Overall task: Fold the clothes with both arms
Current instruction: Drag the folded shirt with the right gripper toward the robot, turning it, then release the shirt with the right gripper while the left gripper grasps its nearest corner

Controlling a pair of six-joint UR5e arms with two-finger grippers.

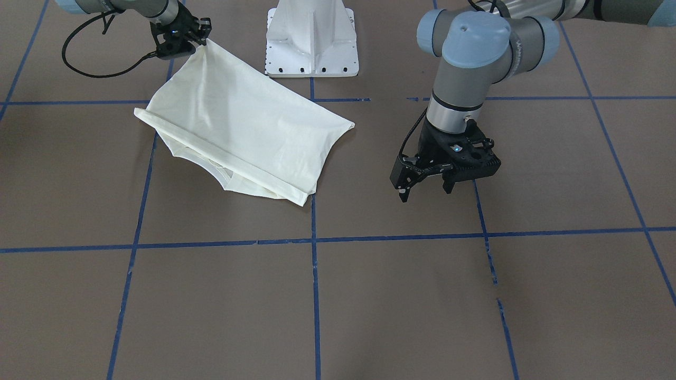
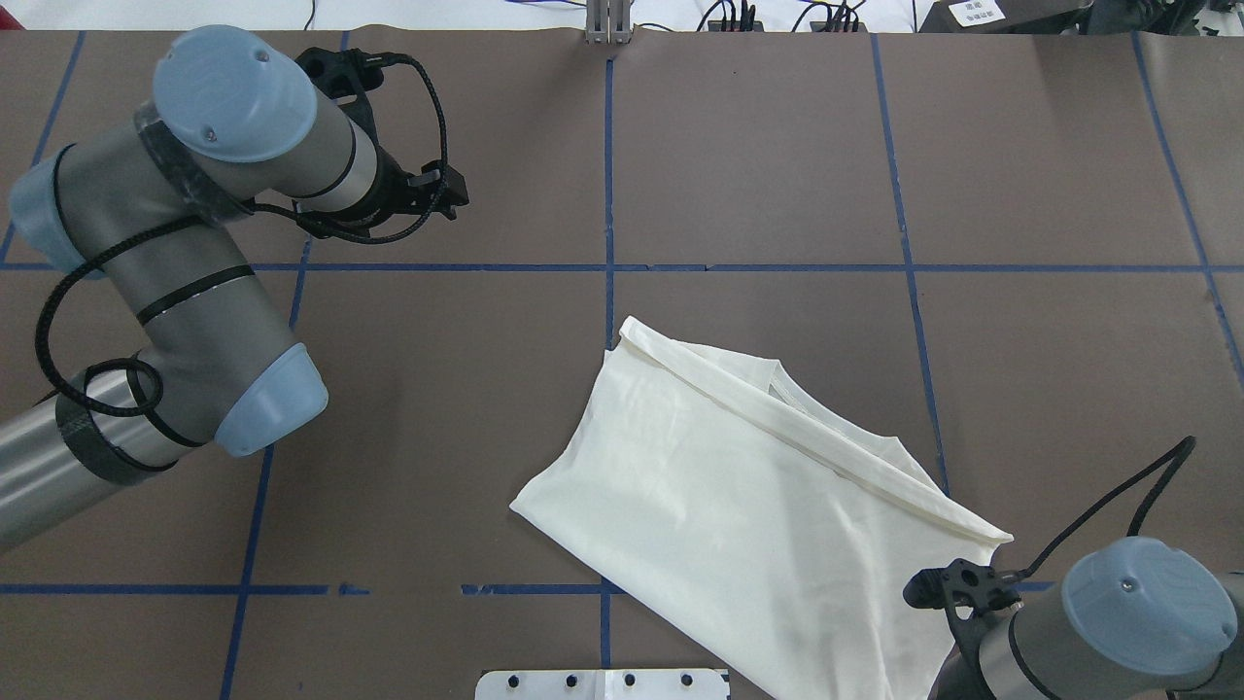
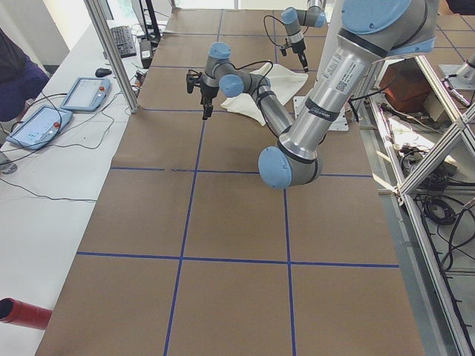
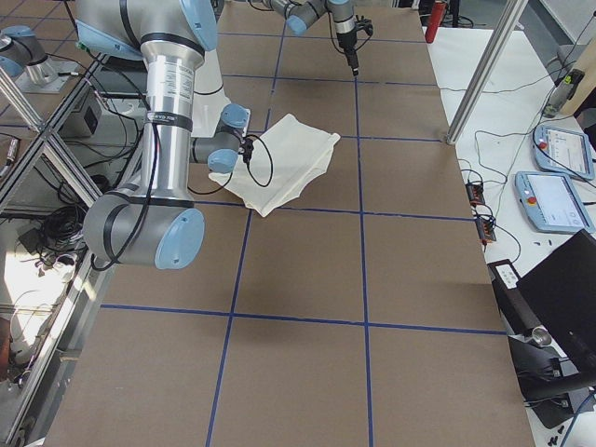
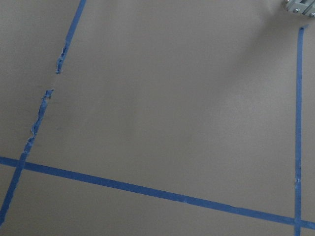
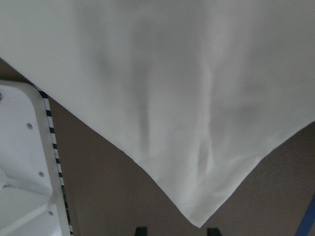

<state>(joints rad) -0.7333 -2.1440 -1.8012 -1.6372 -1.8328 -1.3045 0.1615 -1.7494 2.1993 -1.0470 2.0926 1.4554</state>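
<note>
My gripper will fold the cream T-shirt [image 1: 253,120], and the shirt will keep its layers together and double over, since it already lies folded flat, with a lower layer showing under the long fold edge [image 1: 222,159].
The cream T-shirt [image 1: 248,121] lies folded on the brown table, plain side up, with its collar peeking out under a long fold edge. One corner reaches up to my right gripper [image 1: 205,36] beside the pedestal. In the right wrist view that corner's tip [image 6: 199,223] sits between the two fingertips [image 6: 141,231], which stand apart, so the right gripper [image 6: 177,231] is open. My left gripper [image 1: 426,194] hovers open over bare table, well away from the T-shirt [image 2: 739,515]. The left wrist view shows only table, tape and a bit of a metal bracket. No print shows.
The white pedestal base [image 1: 311,47] stands close to the right gripper and its plate [image 6: 19,196] borders the shirt corner. Blue tape lines [image 1: 314,240] grid the table. Control tablets [image 3: 82,93] and a person's sleeve [image 3: 15,67] are on a side bench.
</note>
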